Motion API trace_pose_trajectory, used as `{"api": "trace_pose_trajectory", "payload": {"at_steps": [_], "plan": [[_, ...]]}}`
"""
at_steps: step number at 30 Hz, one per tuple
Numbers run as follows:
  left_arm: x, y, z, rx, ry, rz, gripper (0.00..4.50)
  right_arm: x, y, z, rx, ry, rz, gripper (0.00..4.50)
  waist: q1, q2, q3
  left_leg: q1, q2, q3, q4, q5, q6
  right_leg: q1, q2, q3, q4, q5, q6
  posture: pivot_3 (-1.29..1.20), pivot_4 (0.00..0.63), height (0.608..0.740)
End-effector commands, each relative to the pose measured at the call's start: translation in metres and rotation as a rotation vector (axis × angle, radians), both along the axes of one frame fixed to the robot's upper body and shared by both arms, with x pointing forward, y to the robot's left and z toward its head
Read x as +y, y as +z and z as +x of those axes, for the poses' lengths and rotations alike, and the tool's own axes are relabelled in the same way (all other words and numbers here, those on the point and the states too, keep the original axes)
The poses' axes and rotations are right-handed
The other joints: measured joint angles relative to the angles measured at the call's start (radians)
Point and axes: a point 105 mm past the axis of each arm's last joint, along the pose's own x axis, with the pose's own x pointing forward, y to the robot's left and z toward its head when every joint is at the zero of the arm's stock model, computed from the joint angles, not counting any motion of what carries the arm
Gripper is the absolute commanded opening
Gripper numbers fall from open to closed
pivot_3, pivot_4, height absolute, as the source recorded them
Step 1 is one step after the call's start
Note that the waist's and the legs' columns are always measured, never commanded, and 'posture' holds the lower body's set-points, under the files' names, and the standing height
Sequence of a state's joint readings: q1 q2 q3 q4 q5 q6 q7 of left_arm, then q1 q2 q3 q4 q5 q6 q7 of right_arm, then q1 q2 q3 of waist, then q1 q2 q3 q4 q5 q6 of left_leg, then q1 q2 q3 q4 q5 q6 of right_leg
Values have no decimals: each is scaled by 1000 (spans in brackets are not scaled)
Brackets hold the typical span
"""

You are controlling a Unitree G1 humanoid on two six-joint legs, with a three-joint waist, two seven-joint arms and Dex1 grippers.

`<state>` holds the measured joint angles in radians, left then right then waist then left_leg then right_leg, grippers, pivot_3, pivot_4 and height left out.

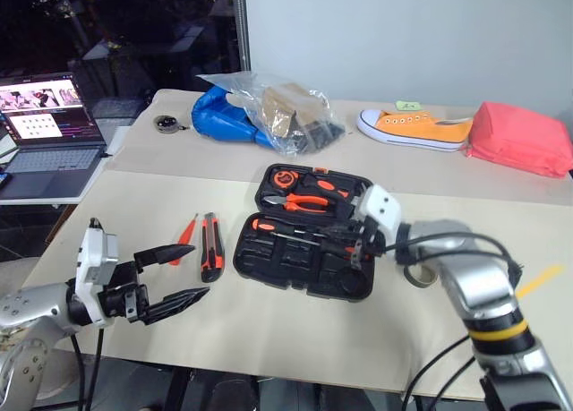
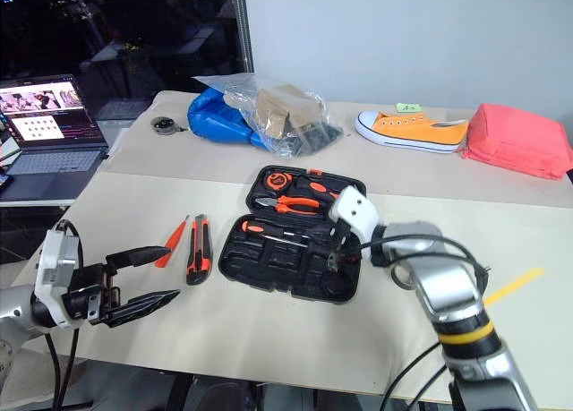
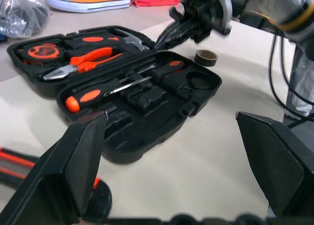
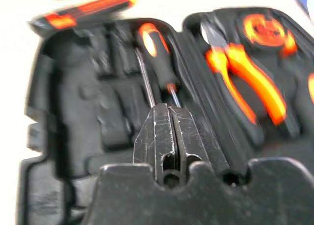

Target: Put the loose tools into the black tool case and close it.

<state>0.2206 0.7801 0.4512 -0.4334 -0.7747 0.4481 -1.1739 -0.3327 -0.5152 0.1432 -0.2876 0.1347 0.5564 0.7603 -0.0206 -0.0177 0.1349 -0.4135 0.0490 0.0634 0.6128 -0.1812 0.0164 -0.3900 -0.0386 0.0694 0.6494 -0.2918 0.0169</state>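
My gripper will lower the thin red-orange screwdriver [image 1: 185, 241], which should settle in next to the screwdriver shafts, because an empty moulded groove [image 3: 136, 94] shows beside them.
The black tool case [image 1: 269, 269] lies open in the middle of the table. Two screwdrivers with black-and-orange handles [image 3: 93, 93] [image 3: 169, 68] rest in its near half. My right gripper [image 4: 169, 110] is shut, its tips just above the screwdriver shafts, with nothing visibly held. A thin red-orange screwdriver [image 1: 185, 238] and the orange-and-black utility knife [image 1: 210, 245] lie on the table to the left of the case. The small grey tape ring [image 3: 206, 57] sits on the table to the right of the case, beside my right arm. My left gripper [image 1: 199, 269] hangs open near the knife, holding nothing.
Orange pliers [image 1: 309, 199] and a tape measure [image 1: 285, 179] sit in the case's far half. At the back are a blue boxing glove partly under clear plastic [image 1: 260, 115], an orange shoe [image 1: 412, 126] and a red pouch [image 1: 519, 138]. A laptop [image 1: 45, 133] stands at the left.
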Motion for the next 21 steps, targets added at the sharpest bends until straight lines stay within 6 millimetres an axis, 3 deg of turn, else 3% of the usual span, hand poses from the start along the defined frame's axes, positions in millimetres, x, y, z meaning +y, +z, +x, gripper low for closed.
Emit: {"api": "trace_pose_trajectory", "payload": {"at_steps": [1,4,6,11,13,16,18,20,21], "plan": [[6,2,-5,-36,3,11,4500,3,-7,0,-169,-92,-87,29,-2,0,0,0,0,0,0,0,0,0,0,0,0,0,0,0,150,740],[4,3,-5,-36,-1,13,4500,6,-44,-10,-113,-56,-214,29,-5,0,0,2,0,0,0,0,0,1,0,0,0,0,0,0,150,740],[4,4,-4,-36,-2,14,4500,4,-58,-14,-83,-36,-273,29,-8,-3,-2,6,0,1,0,0,0,4,0,0,0,0,0,0,150,740],[8,3,1,-30,42,28,4500,-2,-64,-10,-155,27,-411,29,-10,-7,-5,11,1,1,0,0,0,6,-1,0,0,0,0,0,150,740],[10,3,11,-40,134,33,4500,-2,-46,-2,-228,9,-375,29,-7,-10,-7,13,1,1,0,0,-1,7,-1,0,-1,0,-1,0,150,740],[19,0,25,-58,299,69,4500,4,-9,0,-245,-51,-149,29,-5,-11,-8,13,1,1,-1,0,0,8,-1,0,-1,0,-1,0,150,740],[28,-2,38,-66,444,99,4500,13,30,-9,-230,11,115,29,-6,-11,-8,9,1,1,-1,0,0,8,-1,0,0,0,-1,0,150,740],[33,-9,50,-7,578,131,4500,11,60,-23,-221,113,248,29,-5,-9,-6,6,2,0,-1,0,0,5,0,1,1,0,-1,0,150,740],[35,-12,54,27,615,146,4500,9,67,-27,-211,144,263,304,-2,-10,-6,5,1,0,0,0,0,4,-1,1,3,1,0,0,150,740]]}}
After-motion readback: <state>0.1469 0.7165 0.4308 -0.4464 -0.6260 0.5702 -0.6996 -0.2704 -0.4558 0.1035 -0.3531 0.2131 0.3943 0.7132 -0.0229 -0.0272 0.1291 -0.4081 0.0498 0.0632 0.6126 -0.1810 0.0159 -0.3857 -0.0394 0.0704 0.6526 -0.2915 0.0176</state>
